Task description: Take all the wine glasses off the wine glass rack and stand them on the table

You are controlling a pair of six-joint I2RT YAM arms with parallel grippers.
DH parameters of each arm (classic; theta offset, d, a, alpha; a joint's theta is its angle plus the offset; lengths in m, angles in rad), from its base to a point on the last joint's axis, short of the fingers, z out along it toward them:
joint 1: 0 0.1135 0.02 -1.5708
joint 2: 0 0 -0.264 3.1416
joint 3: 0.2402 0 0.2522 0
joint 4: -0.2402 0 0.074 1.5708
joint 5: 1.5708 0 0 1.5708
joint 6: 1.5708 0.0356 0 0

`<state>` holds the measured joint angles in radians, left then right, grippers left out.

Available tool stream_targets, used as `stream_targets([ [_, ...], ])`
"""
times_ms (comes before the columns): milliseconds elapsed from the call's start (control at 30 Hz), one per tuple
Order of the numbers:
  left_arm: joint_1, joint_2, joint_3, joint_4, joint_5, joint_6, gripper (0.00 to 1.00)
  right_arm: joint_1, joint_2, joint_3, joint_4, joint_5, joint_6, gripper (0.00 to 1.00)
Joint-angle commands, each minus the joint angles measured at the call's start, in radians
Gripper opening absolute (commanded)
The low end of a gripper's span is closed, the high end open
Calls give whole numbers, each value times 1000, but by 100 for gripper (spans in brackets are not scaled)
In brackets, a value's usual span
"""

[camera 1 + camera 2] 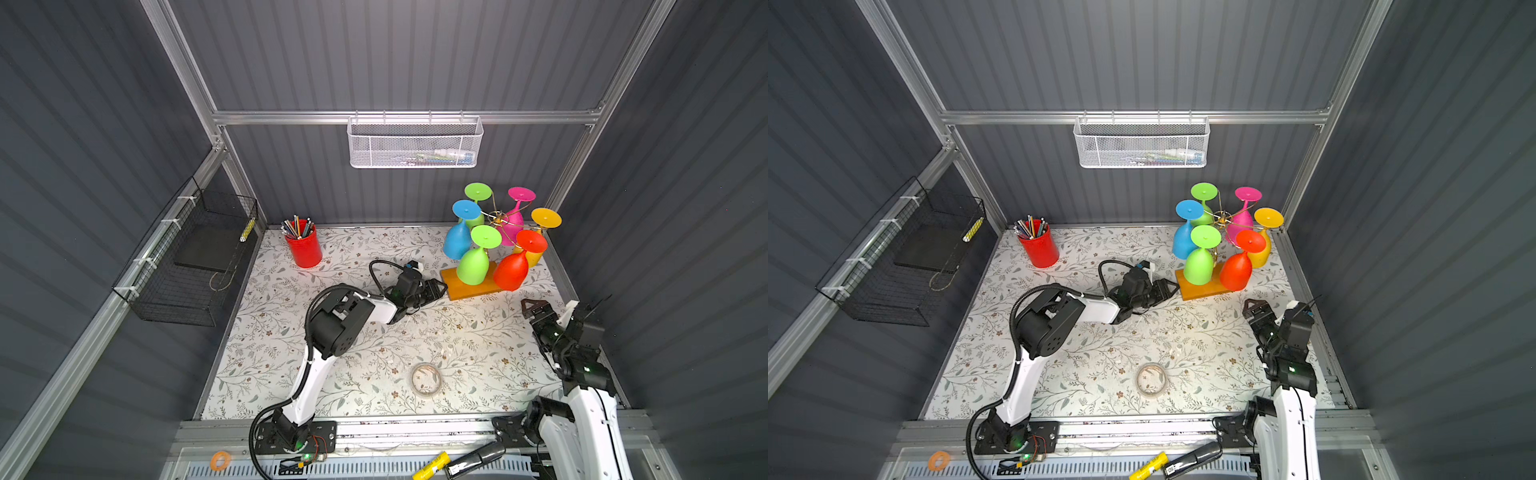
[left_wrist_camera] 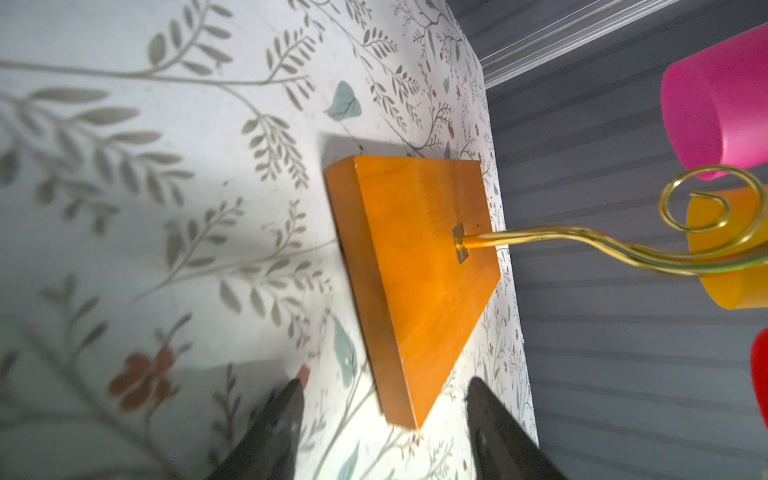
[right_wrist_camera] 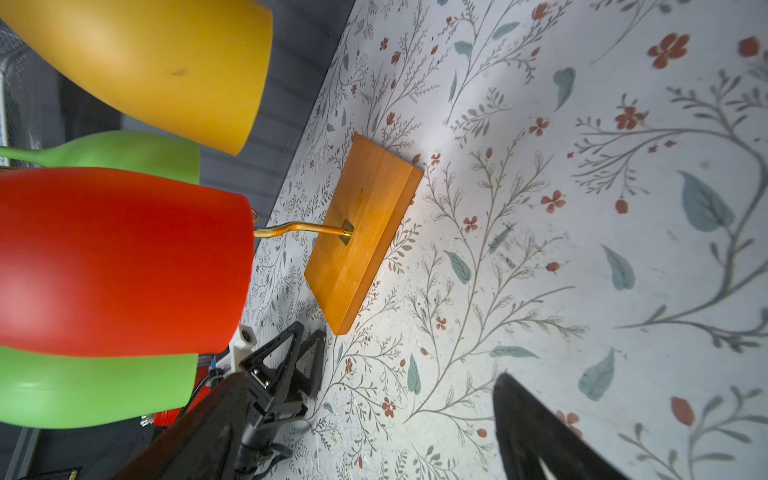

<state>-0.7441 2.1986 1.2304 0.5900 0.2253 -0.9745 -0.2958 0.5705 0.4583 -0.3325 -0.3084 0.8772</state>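
Note:
The red glass is closer to my right gripper and my left gripper is low at the wooden base (image 1: 454, 289), so next my right gripper goes up and takes hold of the glass's foot (image 1: 530, 240).
The wine glass rack (image 1: 496, 216) stands at the back right, a gold wire tree on an orange-brown wooden base (image 1: 469, 289). Several coloured wine glasses hang upside down from it, with a red one (image 1: 513, 270) and a green one (image 1: 473, 264) nearest the front. My left gripper (image 1: 439, 289) lies low at the base's left end. In the left wrist view its jaws (image 2: 386, 382) stand open, with the base's corner (image 2: 409, 399) between them, touching neither finger. My right gripper (image 1: 534, 308) hovers open to the right of the base, in front of the red glass (image 3: 124, 262), holding nothing.
A red pencil cup (image 1: 304, 249) stands at the back left of the mat. A clear tape roll (image 1: 426, 379) lies near the front. A white mesh basket (image 1: 415, 143) hangs on the back wall and a black wire basket (image 1: 187, 257) on the left wall.

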Motion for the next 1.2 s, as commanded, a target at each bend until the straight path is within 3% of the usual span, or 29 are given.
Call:
stream_targets([
  [0,15,-95,-88,-62,-16,75,70,-15,-31,77,-86,48,-21,92],
  [200,35,-298,-254,-137,-45,181,79,-53,-63,231,-186,71,-75,92],
  [333,36,-470,-323,-247,-81,300,82,-66,-47,359,-215,27,-93,90],
  [667,34,-919,-183,-790,-239,631,85,-69,62,535,-108,-191,-13,81],
  [833,32,-974,-43,-955,-291,727,85,-80,139,594,-62,-290,26,76],
  [1000,31,-950,93,-1047,-265,805,85,-101,185,602,14,-353,69,65],
  [1167,30,-959,64,-952,-193,890,86,-121,221,554,103,-402,141,51],
])
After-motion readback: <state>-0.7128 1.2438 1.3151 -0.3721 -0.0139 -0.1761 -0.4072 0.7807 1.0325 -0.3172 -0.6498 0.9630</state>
